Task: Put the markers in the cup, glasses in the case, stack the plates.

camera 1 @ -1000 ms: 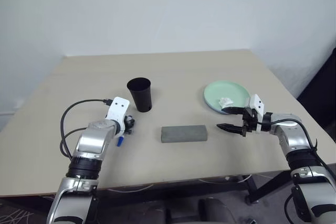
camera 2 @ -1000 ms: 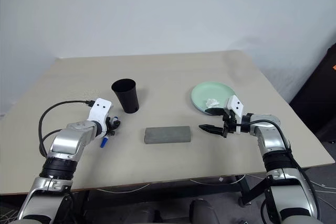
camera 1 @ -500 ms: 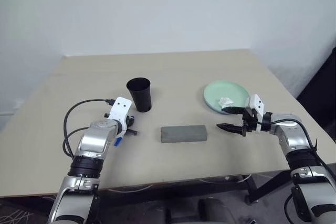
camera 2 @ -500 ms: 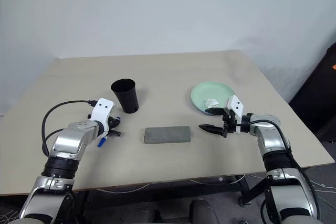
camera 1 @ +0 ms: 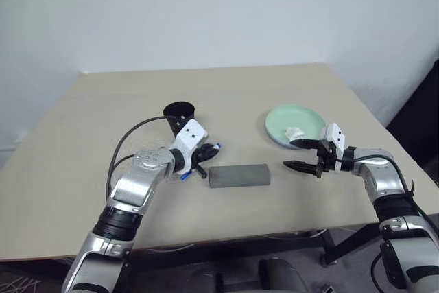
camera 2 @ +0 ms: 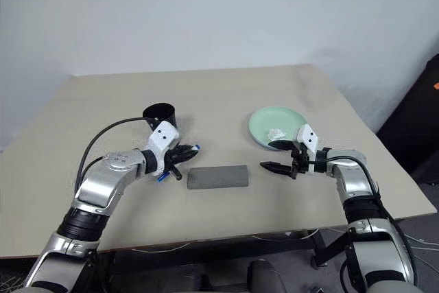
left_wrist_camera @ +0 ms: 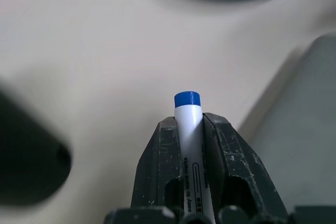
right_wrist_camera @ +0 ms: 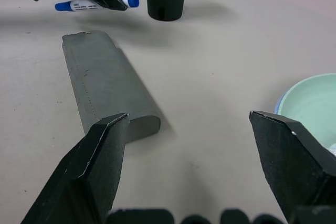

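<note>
My left gripper needs to lift the white marker (right_wrist_camera: 85,5), turn it upright and drop it into the cup, because the marker is lying almost flat in the gripper, below the black cup's rim (camera 1: 179,108).
My left gripper (camera 1: 201,156) is shut on a white marker (left_wrist_camera: 187,109) with blue ends, held slanted just above the table between the black cup (camera 1: 178,110) and the grey case (camera 1: 239,175). The cup stands upright behind my left wrist, which covers part of it. The case lies shut at the table's middle. A mint-green plate (camera 1: 305,118) rests on a light blue one, whose rim (right_wrist_camera: 279,107) peeks out beneath. My right gripper (camera 1: 297,155) hangs open between the case and the plates, nothing between its fingers (right_wrist_camera: 107,148). The glasses are out of view.
A small crumpled white tissue (camera 1: 295,132) lies on the green plate. The left arm's black cable (camera 1: 127,143) loops over the table beside the cup. The table's front edge runs close below both arms.
The left gripper closed on the marker lying on the table, lifted it and swung right, to in front of the cup near the case's left end. The right arm kept still.
</note>
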